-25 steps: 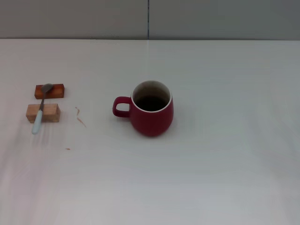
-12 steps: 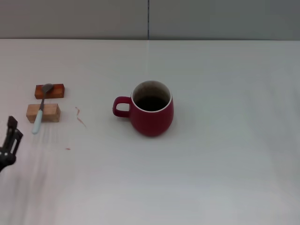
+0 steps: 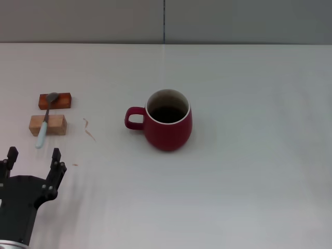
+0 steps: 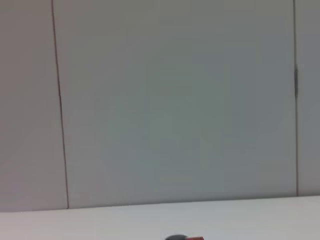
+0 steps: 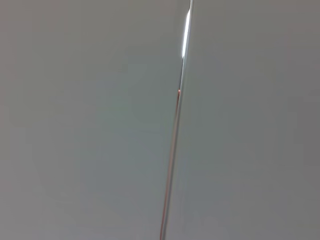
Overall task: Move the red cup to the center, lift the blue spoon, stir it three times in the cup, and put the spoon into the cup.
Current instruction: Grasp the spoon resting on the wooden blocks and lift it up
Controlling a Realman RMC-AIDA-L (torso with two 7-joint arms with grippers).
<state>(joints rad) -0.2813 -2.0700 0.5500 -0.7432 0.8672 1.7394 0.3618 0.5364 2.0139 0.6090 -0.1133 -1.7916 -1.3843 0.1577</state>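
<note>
The blue spoon's handle sticks out [image 3: 42,136] past the pale block toward the left gripper's open fingers, so the robot should keep moving that gripper forward until both fingers stand beside the handle.
The red cup [image 3: 167,121] stands upright near the table's middle, its handle pointing left. The blue spoon [image 3: 45,120] lies at the far left across two small wooden blocks, its grey bowl on the far block and its pale handle end jutting out past the near block, above the table. My left gripper [image 3: 32,157] is open at the lower left, a short way nearer than the spoon's handle and apart from it. The left wrist view shows only the wall, a strip of the table and slivers of the spoon bowl [image 4: 175,237] and the far block. My right gripper is out of view.
A red-brown block [image 3: 55,100] and a pale wooden block [image 3: 47,125] hold up the spoon. A few small specks lie on the white table [image 3: 249,171] between the blocks and the cup. A grey wall runs behind the table.
My left gripper has come into the head view from the lower left and moved right, toward the spoon's near end. The cup and spoon have not moved.
</note>
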